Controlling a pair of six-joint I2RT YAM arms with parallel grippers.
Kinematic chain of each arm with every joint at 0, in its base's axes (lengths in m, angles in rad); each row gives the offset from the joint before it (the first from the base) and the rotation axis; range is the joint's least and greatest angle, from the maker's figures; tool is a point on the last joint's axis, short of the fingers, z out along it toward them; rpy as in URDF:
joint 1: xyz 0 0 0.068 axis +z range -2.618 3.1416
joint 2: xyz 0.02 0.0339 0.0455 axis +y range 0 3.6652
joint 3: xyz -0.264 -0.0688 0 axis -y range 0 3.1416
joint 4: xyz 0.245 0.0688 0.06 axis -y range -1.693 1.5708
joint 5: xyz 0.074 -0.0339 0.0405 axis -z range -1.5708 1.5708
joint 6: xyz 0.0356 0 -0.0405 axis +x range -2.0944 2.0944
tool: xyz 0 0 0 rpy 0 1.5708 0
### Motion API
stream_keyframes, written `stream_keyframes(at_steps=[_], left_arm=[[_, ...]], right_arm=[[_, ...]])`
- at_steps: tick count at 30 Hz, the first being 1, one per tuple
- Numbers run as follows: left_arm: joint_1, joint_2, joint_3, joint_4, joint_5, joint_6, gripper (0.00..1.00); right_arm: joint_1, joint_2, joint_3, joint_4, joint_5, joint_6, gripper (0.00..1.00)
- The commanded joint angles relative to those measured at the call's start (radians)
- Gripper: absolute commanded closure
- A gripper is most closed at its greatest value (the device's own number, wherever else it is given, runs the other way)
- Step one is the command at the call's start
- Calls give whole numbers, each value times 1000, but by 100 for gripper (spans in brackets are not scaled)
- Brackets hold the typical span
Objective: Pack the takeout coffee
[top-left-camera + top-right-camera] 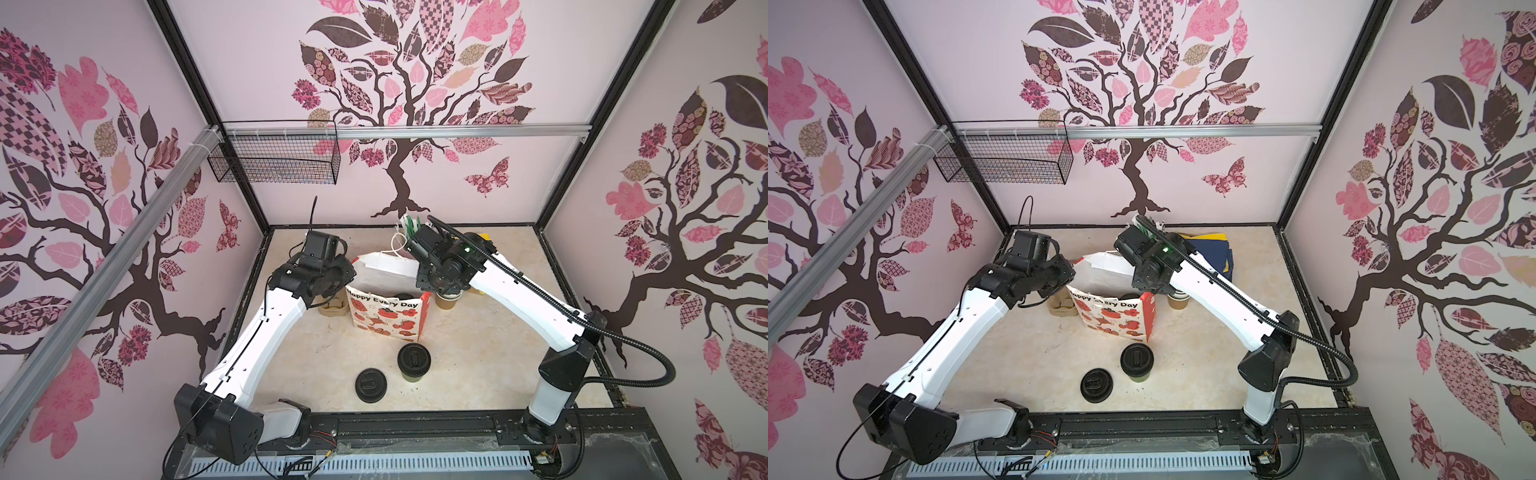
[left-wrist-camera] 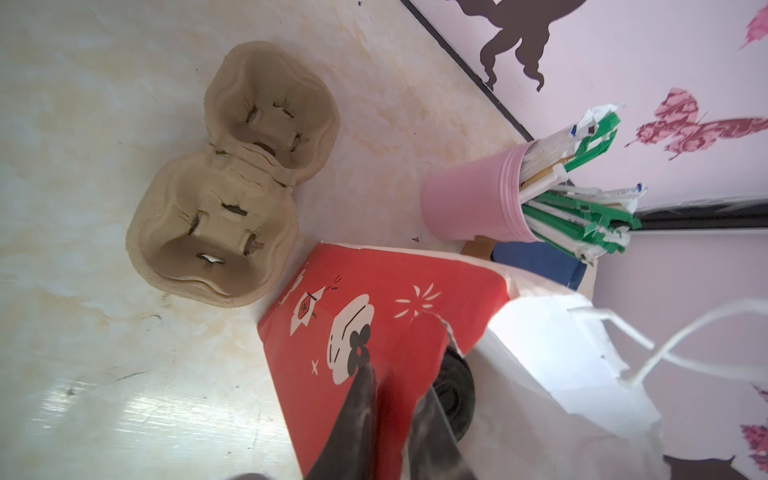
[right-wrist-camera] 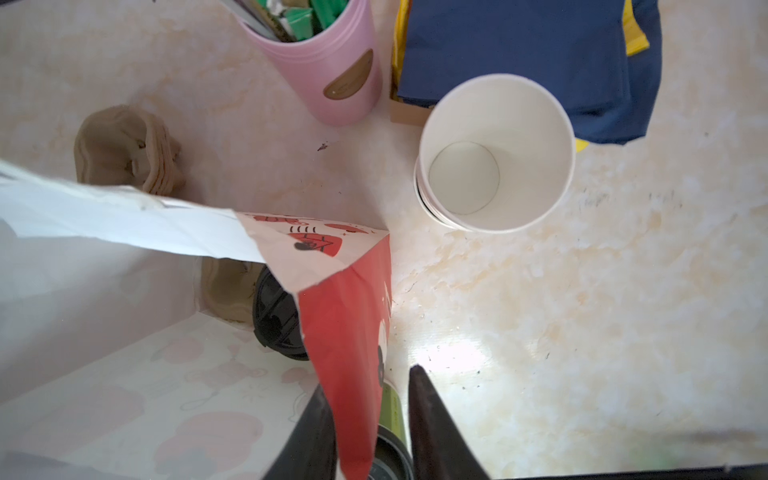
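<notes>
Next, I take the bag's back panel (image 1: 387, 262) with my left gripper and turn the bag, because the bag's handle is on that panel and my grippers straddle the paper bag's narrow red sides (image 1: 424, 313).
The red-and-white paper bag (image 1: 386, 318) stands open mid-table. Inside it, one takeout coffee shows only its black lid (image 3: 276, 316) (image 2: 455, 390), beside a piece of beige carrier (image 3: 226, 291). A second lidded cup (image 1: 413, 361) (image 1: 1136, 361) stands on the table in front of the bag, next to a loose black lid (image 1: 371, 384). My left gripper (image 2: 399, 382) straddles the bag's red side edge, one finger outside and one inside, jaws slightly apart. My right gripper (image 3: 369, 378) straddles the opposite red edge, jaws open, with the paper against one finger.
A stack of beige pulp carriers (image 2: 224, 183) (image 1: 332, 307) lies left of the bag. Empty paper cups (image 3: 494, 153) (image 1: 446, 301) are stacked to its right. A pink tumbler of straws (image 2: 473, 203) and blue napkins (image 3: 528, 54) stand at the back. A wire basket (image 1: 274, 156) hangs on the wall.
</notes>
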Motion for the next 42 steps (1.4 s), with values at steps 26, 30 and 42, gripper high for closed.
stream_keyframes(at_steps=[26, 30, 42], left_arm=[[172, 309, 438, -129, 508, 1153, 20], [169, 423, 534, -232, 551, 1237, 18], [140, 576, 660, -318, 616, 1317, 43]], right_arm=[[-144, 132, 325, 195, -281, -502, 39], [-144, 16, 220, 210, -274, -491, 35], [-150, -241, -89, 277, -206, -423, 33]])
